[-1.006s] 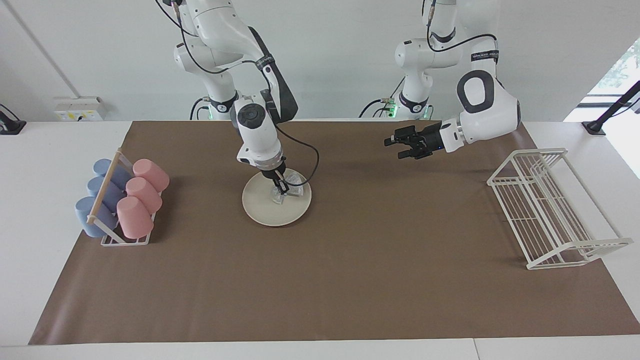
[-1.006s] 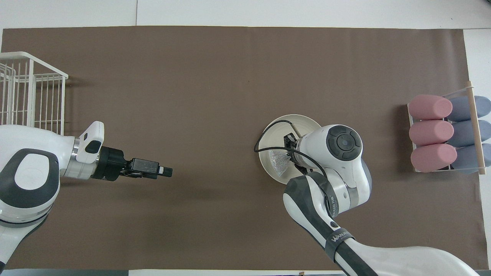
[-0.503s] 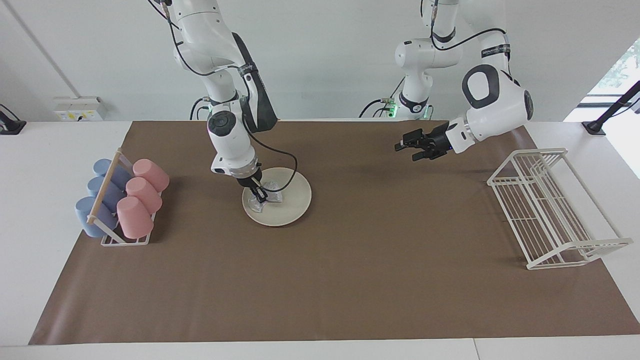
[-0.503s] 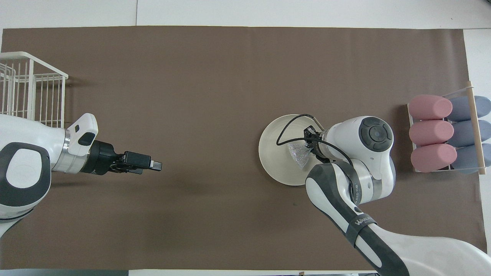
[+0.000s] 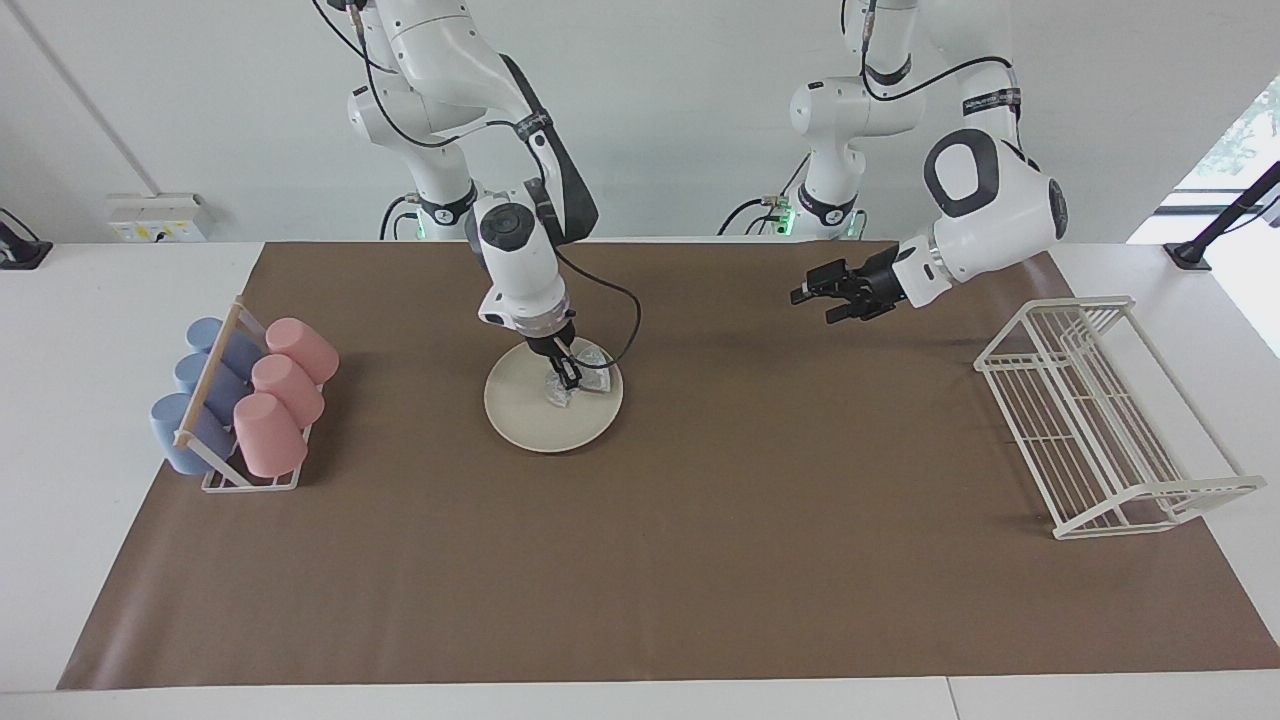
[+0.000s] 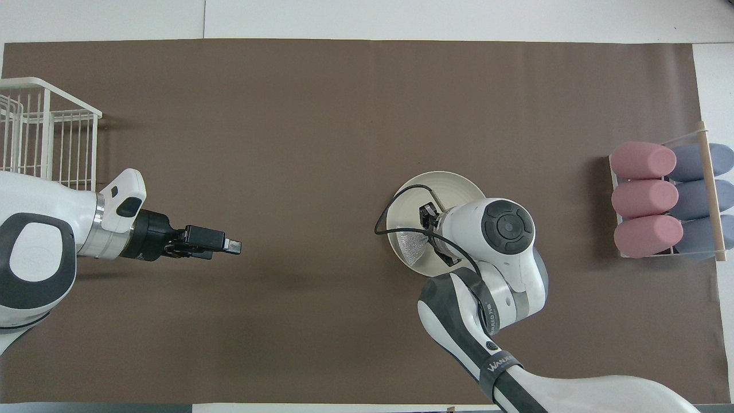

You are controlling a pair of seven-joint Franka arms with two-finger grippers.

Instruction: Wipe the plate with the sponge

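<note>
My right gripper has the sponge's wrinkly end fanning out past it, so the sponge will stay spread out like a bow when my left gripper takes it.
The cream-white plate lies on the brown mat, toward the right arm's end of it. On the plate rests the silvery, wrinkly sponge, at the part toward the left arm's end. My right gripper points down onto the plate and is shut on the sponge, pressing it to the plate. Its wrist hides part of the plate in the overhead view. My left gripper hangs open and empty above bare mat, well apart from the plate.
A rack with pink and blue cups stands at the right arm's end of the mat. A white wire rack stands at the left arm's end. A black cable loops from the right wrist over the plate.
My right gripper swept the sponge across the plate toward the cup rack, then back toward the left arm's end. The left gripper drew back a little, then stayed still.
</note>
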